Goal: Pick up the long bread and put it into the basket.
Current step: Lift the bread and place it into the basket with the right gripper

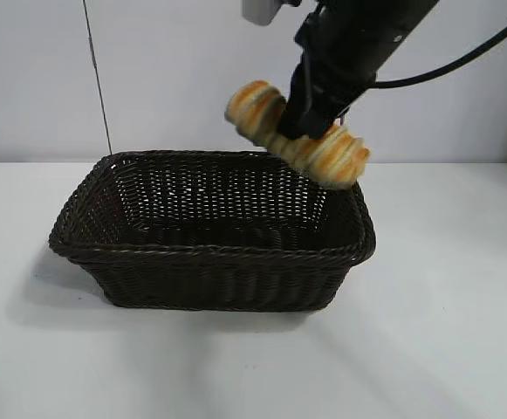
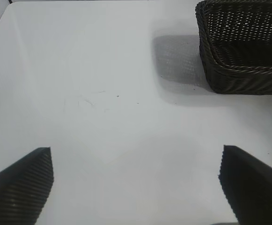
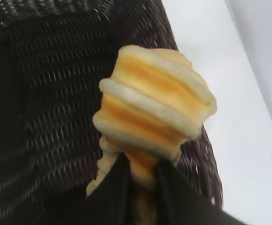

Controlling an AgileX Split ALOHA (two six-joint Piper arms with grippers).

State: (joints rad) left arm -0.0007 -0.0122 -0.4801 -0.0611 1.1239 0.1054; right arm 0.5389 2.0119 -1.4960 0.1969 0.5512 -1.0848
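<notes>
The long bread is hanging clear of the basket's rim, so my right gripper should keep bringing it down toward the basket's empty middle until both of its ends are inside.
The long bread, tan with orange-brown stripes, hangs tilted in the air above the back right corner of the basket. My right gripper is shut on its middle, squeezing the loaf. In the right wrist view the long bread sticks out past my black fingers, with the dark woven basket below it. My left gripper stands open over bare white table, nothing between its fingers, with a corner of the basket farther off.
The white table spreads around the basket on all sides. A thin dark cable runs down the back wall at the left. The basket's inside holds nothing that I can see.
</notes>
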